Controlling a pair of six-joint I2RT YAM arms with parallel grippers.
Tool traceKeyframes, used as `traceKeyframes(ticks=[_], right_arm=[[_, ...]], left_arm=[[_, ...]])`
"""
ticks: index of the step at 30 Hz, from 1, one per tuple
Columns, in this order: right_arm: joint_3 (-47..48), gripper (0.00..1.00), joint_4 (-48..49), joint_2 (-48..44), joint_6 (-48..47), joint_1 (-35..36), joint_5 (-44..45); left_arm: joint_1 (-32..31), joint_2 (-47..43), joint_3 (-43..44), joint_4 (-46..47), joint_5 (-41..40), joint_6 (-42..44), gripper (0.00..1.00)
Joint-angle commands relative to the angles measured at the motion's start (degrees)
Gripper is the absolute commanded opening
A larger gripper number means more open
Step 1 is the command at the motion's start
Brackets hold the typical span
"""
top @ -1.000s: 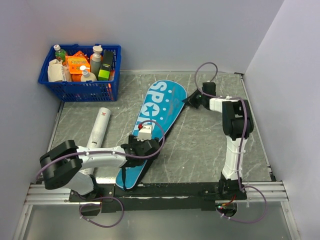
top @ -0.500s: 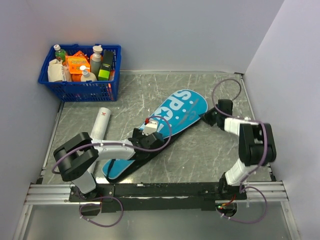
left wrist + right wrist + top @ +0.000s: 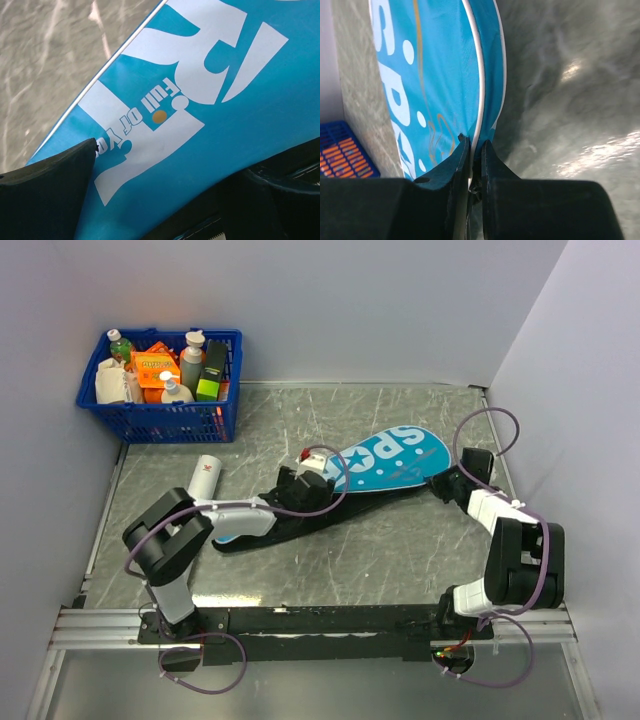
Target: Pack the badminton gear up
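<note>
The robot's left gripper has its open fingers over the cover's flat printed side (image 3: 159, 118), so it should move back and close next to the cover's black zippered edge (image 3: 350, 508).
The teal cover (image 3: 395, 458) lettered "SPORT" lies slantwise across the table, its wide end at the right. My right gripper (image 3: 447, 483) is shut on the white-piped rim of that wide end; in the right wrist view the fingers (image 3: 462, 160) pinch the cover's (image 3: 440, 65) edge. My left gripper (image 3: 303, 492) stands open over the cover's narrower middle. In the left wrist view the cover (image 3: 210, 100) fills the space between the two dark fingers (image 3: 50, 195). A long white tube (image 3: 205, 475) lies at the left, partly behind the left arm.
A blue plastic basket (image 3: 160, 420) of bottles and boxes stands at the back left corner, its corner showing in the right wrist view (image 3: 342, 150). Grey walls close the table at the back and the right, near my right gripper.
The cover has swung clockwise, its wide end dragged right and nearer by my right gripper. My left gripper has moved up and right along it, still open.
</note>
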Motion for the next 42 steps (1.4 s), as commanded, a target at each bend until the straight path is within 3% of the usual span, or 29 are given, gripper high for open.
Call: traceKeyframes(ticks=[1,6,7,10,13,16,18,22,24,29,32,36,39,42], right_arm=[[4.1,0.0,-2.3,2.8,-4.1,-3.2,-0.6],[5.6,0.0,-2.9,5.4,-7.4,-4.2,-1.2],[6.0,0.15,-3.1,5.5,-8.1,-4.1,-1.7],[6.2,0.44,-4.3,5.8,-8.9,-4.1,-2.7],[6.7,0.53,-7.0,5.0,-10.3,-4.0,-2.5],[6.9,0.56,-10.2,1.2,-11.9,-4.1,-0.5],[6.9,0.56,-13.0,-1.0,-13.2,-4.1,1.5],[6.4,0.56,-17.3,-8.1,-15.5,-4.1,4.0],[6.4,0.56,-19.4,-10.2,-16.8,-4.1,5.6],[7.0,0.5,-21.2,-14.8,-18.7,-4.1,5.3],[7.7,0.38,-21.4,-14.9,-19.7,-4.1,2.4],[7.5,0.08,-20.6,-13.1,-20.1,-3.9,-0.7],[6.9,0.0,-19.3,-11.2,-20.5,-3.6,-1.6],[7.5,0.0,-18.2,-8.5,-20.7,-2.7,-2.2]], left_arm=[[1.1,1.4,3.8,5.2,3.7,3.6,0.97],[1.0,-2.7,2.2,2.9,14.9,0.7,0.96],[1.1,-5.3,0.2,2.8,17.2,0.1,0.96],[1.1,-10.9,-2.2,0.6,27.7,-2.5,0.96],[1.0,-17.1,-4.5,-0.2,32.8,-5.3,0.96],[1.0,-22.6,-5.3,-0.9,32.6,-6.8,0.96],[1.0,-23.7,-4.0,-2.3,28.0,-6.9,0.96],[1.7,-18.8,1.0,-7.1,18.2,-6.1,0.96],[2.5,-15.3,1.9,-6.6,15.2,-6.1,0.96],[6.7,-7.2,2.3,-1.4,16.9,-7.3,0.96],[8.1,-4.3,1.4,1.1,18.9,-7.6,0.99],[8.7,-1.2,-0.5,2.8,20.8,-8.1,0.95],[8.8,1.0,-3.0,5.1,23.0,-9.4,0.88],[8.7,3.0,-5.4,7.8,25.2,-10.9,0.78]])
